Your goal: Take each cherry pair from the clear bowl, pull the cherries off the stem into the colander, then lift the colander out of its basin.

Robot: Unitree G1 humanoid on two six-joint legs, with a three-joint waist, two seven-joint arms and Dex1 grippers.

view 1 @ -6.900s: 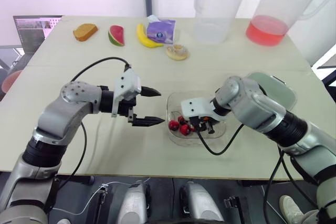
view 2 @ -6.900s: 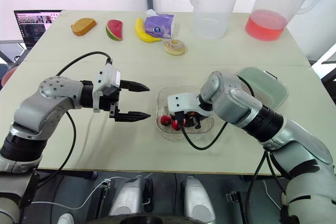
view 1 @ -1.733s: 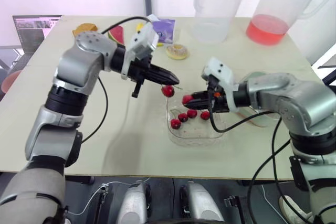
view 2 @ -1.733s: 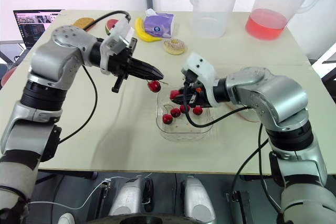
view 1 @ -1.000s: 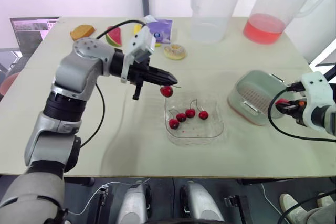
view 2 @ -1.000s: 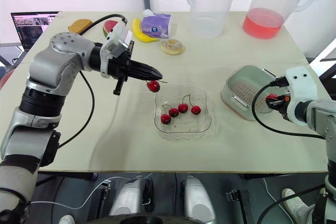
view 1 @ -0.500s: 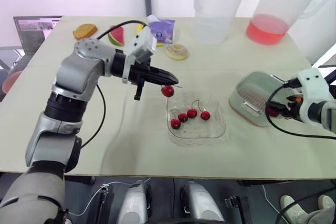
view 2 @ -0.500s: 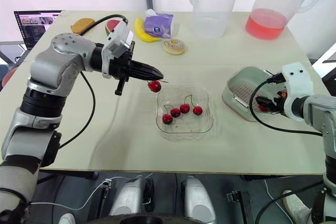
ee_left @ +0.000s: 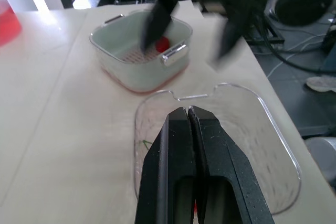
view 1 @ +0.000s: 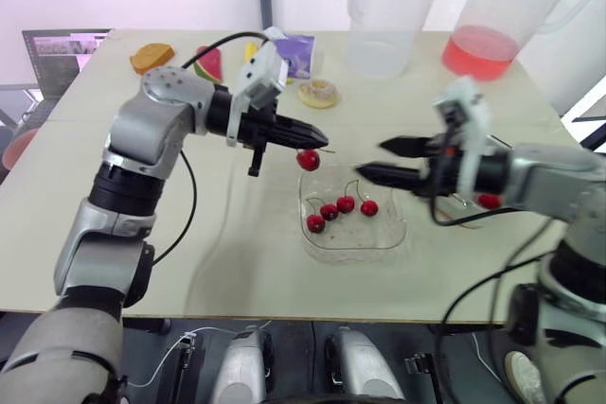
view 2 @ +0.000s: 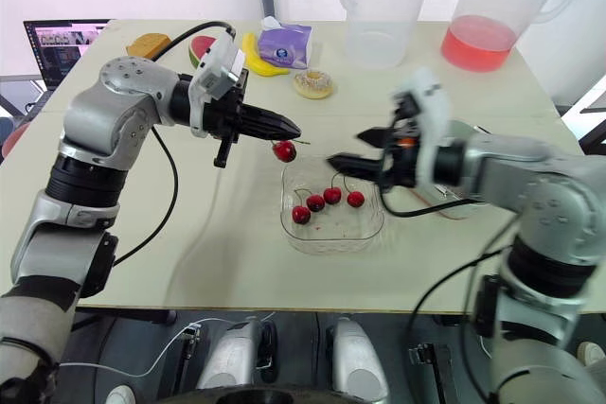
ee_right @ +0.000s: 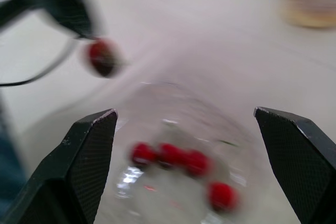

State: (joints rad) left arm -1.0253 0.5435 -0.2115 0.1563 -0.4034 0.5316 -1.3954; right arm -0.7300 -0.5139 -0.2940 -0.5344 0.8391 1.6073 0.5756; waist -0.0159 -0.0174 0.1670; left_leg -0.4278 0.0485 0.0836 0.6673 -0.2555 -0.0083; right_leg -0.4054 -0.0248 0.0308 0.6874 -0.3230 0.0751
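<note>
The hanging cherry [view 1: 309,160] will come away and leave its stem in my left gripper when I pull, because a loose stem end [view 1: 328,150] sticks out beside the cherry.
My left gripper [view 1: 320,133] is shut on a cherry stem, and one red cherry [view 1: 308,159] hangs from it above the far left rim of the clear bowl [view 1: 394,237]. Several stemmed cherries [view 1: 329,210] lie in that bowl. My right gripper [view 1: 374,158] stands open over the bowl's far right part, its fingertips pointing at the hanging cherry [ee_right: 102,57] and a short way from it. The pale green colander [ee_left: 140,51] sits in its basin to the right, largely hidden behind my right arm in the eye views, with one cherry [ee_left: 162,44] in it.
At the table's far edge stand an empty clear pitcher [view 1: 383,16] and a pitcher of red liquid [view 1: 483,49]. A donut [view 1: 319,93], tissue pack [view 1: 294,52], banana, watermelon slice [view 1: 209,62] and bread [view 1: 152,56] line the far left. A laptop [view 1: 64,48] is beyond.
My right gripper has opened, left a cherry in the colander, and swung left from there to over the bowl, near the hanging cherry. The left gripper has kept hold of a cherry stem and barely moved.
</note>
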